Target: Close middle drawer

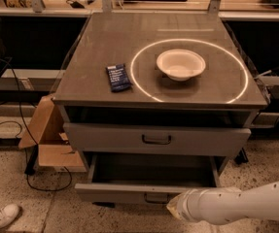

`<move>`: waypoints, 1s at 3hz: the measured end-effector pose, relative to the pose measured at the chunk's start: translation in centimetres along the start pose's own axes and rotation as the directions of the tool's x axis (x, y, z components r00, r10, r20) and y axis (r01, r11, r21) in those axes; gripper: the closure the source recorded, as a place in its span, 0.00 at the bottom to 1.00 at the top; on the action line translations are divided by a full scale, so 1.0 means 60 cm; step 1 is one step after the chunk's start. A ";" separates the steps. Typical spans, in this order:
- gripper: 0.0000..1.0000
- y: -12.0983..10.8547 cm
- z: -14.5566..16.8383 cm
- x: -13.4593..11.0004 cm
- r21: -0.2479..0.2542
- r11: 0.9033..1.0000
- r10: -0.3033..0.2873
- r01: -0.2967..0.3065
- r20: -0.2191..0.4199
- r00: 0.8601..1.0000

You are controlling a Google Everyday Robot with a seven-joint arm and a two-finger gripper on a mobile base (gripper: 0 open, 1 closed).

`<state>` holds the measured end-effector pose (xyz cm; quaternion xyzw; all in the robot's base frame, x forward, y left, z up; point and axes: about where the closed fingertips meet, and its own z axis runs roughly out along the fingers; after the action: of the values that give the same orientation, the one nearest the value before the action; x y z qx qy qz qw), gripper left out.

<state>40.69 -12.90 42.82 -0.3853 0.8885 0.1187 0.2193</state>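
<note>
The robot's arm rests along the middle drawer's front panel (124,194), so the arm should swing round to face the cabinet and push in close to the drawer's handle (156,198).
The middle drawer (114,193) is the grey drawer above the bottom one. The middle drawer is pulled out, and its long empty tray body shows behind the flat front panel. Its small dark loop handle (153,198) sits at the centre of the panel. My white arm reaches in from the lower right. The gripper (174,207) is at the arm's tip, against the drawer front just right of and below the handle. The arm's end hides most of the gripper.
Above is a grey drawer with a taller front (105,137) and its own handle. On the cabinet top (105,38) lie a white bowl (180,64) and a dark blue packet (117,76). A cardboard box (49,135), cables and a white shoe (0,217) are on the floor at left.
</note>
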 end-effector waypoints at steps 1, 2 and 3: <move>1.00 -0.007 0.008 0.004 0.024 1.000 0.009 -0.009 -0.009 1.000; 1.00 -0.017 0.019 0.015 0.052 0.998 0.032 -0.031 -0.021 0.999; 0.98 -0.028 0.026 0.023 0.083 0.995 0.053 -0.050 -0.029 0.998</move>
<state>41.56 -14.30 40.70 -0.3547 0.9056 0.0814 0.2181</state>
